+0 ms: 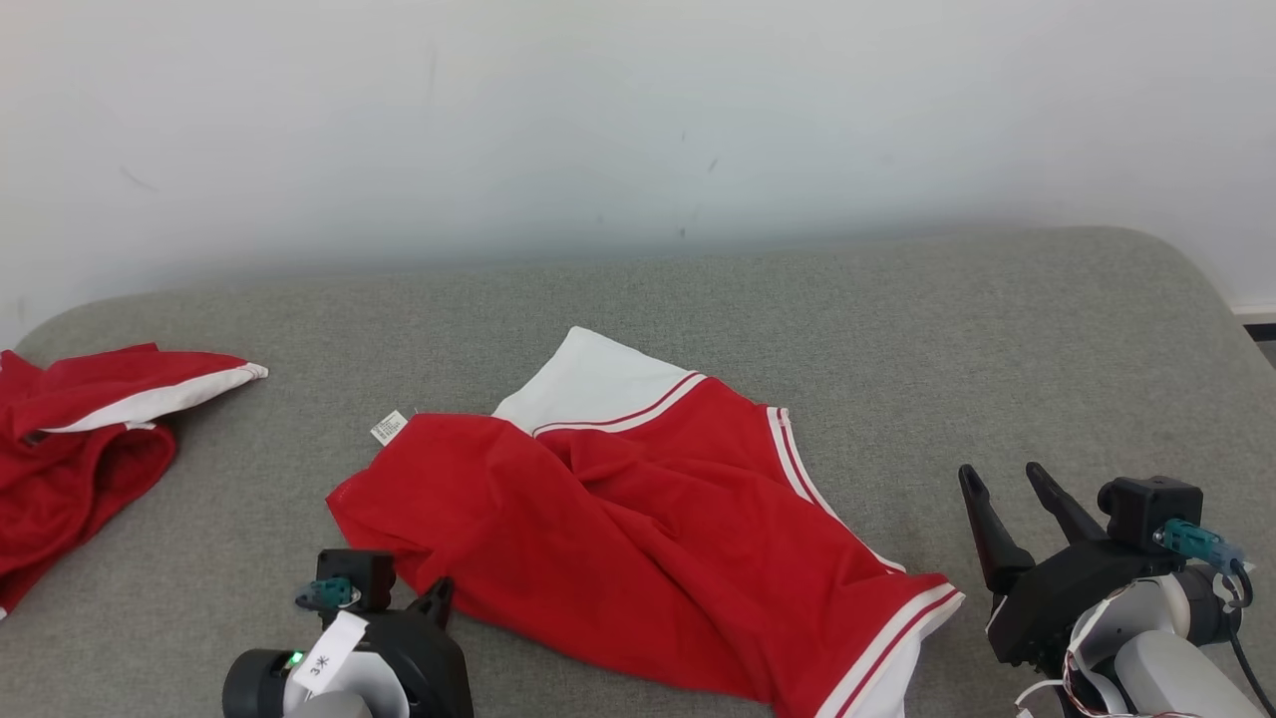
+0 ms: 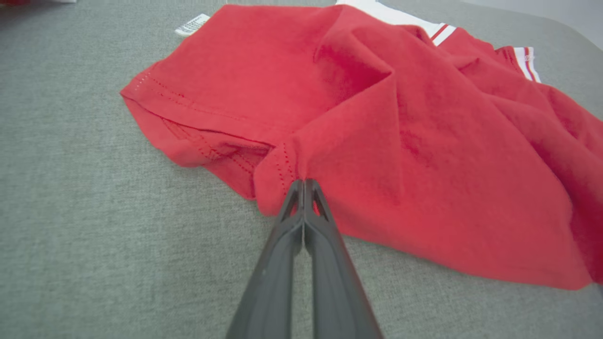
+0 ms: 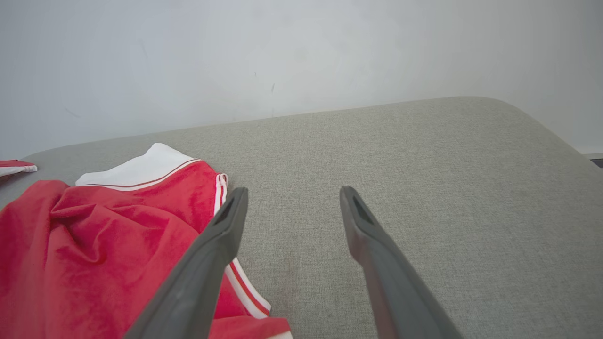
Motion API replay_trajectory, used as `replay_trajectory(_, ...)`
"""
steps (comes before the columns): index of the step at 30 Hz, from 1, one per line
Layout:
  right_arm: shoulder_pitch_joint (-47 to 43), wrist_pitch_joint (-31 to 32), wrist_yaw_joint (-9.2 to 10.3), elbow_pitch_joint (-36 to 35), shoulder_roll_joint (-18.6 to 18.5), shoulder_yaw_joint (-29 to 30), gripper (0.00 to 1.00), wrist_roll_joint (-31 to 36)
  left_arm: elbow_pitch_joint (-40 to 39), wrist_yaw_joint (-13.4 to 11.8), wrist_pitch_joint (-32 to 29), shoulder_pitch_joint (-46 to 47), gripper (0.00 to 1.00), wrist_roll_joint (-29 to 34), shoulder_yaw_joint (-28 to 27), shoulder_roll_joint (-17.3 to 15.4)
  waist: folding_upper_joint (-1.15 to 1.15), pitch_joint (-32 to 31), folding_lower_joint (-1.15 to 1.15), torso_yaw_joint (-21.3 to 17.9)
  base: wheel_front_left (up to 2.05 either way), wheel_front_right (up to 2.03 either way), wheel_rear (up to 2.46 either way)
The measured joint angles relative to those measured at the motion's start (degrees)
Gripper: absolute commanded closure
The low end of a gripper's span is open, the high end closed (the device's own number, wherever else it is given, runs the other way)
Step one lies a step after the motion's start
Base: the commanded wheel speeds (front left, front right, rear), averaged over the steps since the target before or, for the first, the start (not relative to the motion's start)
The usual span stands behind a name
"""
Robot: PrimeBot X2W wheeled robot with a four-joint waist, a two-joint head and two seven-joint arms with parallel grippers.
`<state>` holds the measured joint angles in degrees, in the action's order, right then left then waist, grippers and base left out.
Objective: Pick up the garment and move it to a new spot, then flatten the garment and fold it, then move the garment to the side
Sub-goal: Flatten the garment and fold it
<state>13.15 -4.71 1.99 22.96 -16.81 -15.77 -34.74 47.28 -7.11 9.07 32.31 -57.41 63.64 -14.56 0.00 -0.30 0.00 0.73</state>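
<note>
The garment [image 1: 718, 580] will spread out into a wide, nearly smooth panel when I pull its white sleeve and hem, because slack folds [image 1: 616, 497] slant across its red body.
The garment [image 1: 638, 529] is a crumpled red shirt with white, red-striped trim, lying in the middle of the grey cushioned surface [image 1: 897, 329]. My left gripper [image 1: 439, 596] is at its near left hem. In the left wrist view the left gripper [image 2: 303, 182] is shut on a pinched fold of the garment's [image 2: 377, 141] stitched hem. My right gripper [image 1: 1007, 479] stands open to the right of the garment, above bare fabric surface. In the right wrist view the right gripper [image 3: 292, 193] holds nothing, with the garment [image 3: 94, 245] to its left.
A second red and white garment [image 1: 80, 439] lies at the left edge of the surface. A pale wall [image 1: 638, 120] rises behind the surface. The surface's rounded right corner [image 1: 1196, 289] lies at the back by the wall, well beyond my right arm.
</note>
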Motion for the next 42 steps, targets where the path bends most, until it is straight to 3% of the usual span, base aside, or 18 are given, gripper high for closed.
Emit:
replay_trajectory(12,0.0,0.2,0.01,-0.1,-0.3,0.3,0.00,0.0,-0.9,0.0,1.6,7.3,1.00,3.4,-0.5,0.6,0.00,-0.1,0.00,0.2,0.00,0.00,0.00)
replay_trajectory(19,0.4,0.7,-0.01,-0.1,0.5,-1.2,0.00,0.0,-3.3,0.1,1.7,14.2,1.00,4.6,-1.1,3.6,0.00,-0.2,0.00,-1.0,0.00,0.00,0.00)
replay_trajectory(29,1.6,1.2,-0.02,-0.9,0.3,-1.4,0.00,0.1,3.6,3.1,-1.1,15.0,1.00,2.9,-0.3,8.6,0.00,1.4,0.00,-4.9,0.00,0.00,0.00)
replay_trajectory(30,1.6,1.2,-0.02,-0.9,0.2,-1.2,0.00,0.1,4.2,3.1,-1.0,15.0,0.87,2.9,-0.3,8.7,0.00,1.8,0.00,-5.1,0.00,0.00,0.00)
replay_trajectory(31,1.6,1.1,-0.01,-0.9,0.1,-0.8,0.00,0.1,4.8,3.1,-0.9,15.1,0.58,3.0,-0.3,8.9,0.00,2.1,0.00,-5.4,0.00,0.00,0.00)
replay_trajectory(32,1.5,1.1,0.00,-0.9,-0.1,-0.5,0.00,0.1,5.4,3.1,-0.8,15.3,0.00,3.2,-0.2,9.1,0.00,2.5,0.00,-5.6,0.00,0.00,0.00)
replay_trajectory(42,1.3,0.3,0.02,0.2,-0.3,0.2,0.00,-0.2,9.3,3.5,0.7,15.4,0.00,5.2,1.0,8.3,0.00,2.8,0.00,-4.0,0.00,0.00,0.00)
